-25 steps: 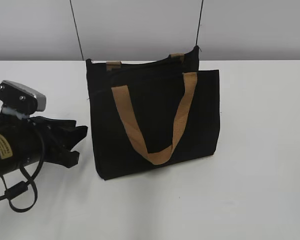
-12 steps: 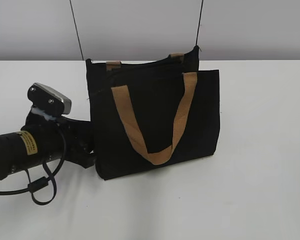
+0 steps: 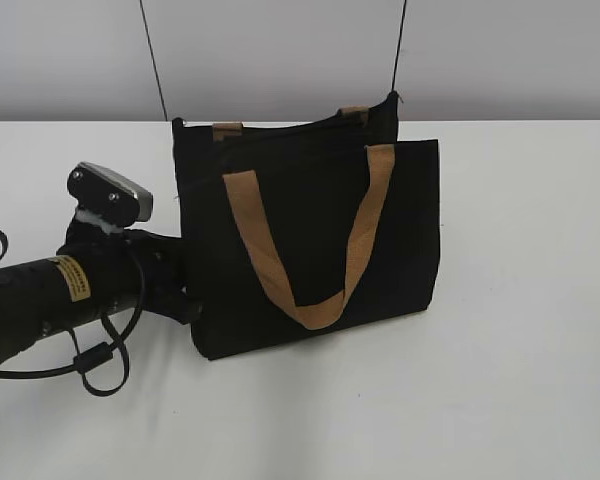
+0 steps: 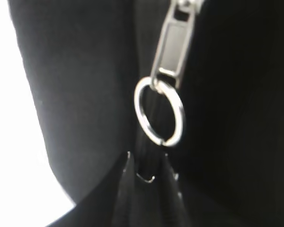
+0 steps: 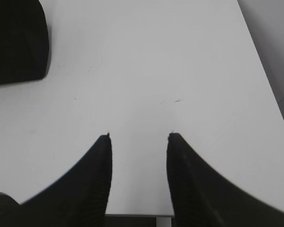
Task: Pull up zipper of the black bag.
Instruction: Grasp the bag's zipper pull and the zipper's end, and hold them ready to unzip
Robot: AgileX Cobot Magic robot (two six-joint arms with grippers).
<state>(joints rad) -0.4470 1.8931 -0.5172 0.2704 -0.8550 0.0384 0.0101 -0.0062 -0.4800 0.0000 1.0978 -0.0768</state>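
Observation:
The far top corner (image 3: 387, 112) sticks straight up, so the black bag (image 3: 310, 225) should stay standing when the robot pulls the zipper across the bag's top.
The black bag (image 3: 310, 240) stands upright on the white table, tan handles (image 3: 320, 308) hanging down its front. My left gripper (image 3: 185, 290) is pressed against the bag's left side edge. In the left wrist view the zipper's silver pull tab (image 4: 173, 52) and its round ring (image 4: 159, 111) lie on the black track, just beyond my left gripper's fingertips (image 4: 146, 156). The jaws are slightly apart and hold nothing. My right gripper (image 5: 138, 137) is open over bare table, with a corner of the bag (image 5: 16, 42) at the upper left of its view.
The white table (image 3: 520, 300) runs around the bag on all sides. Two thin dark cables (image 3: 152, 60) hang against the wall behind. The table's edge (image 5: 132, 215) shows under the right gripper.
My left arm has moved right, from apart from the bag to up against its left side. The bag has not moved.

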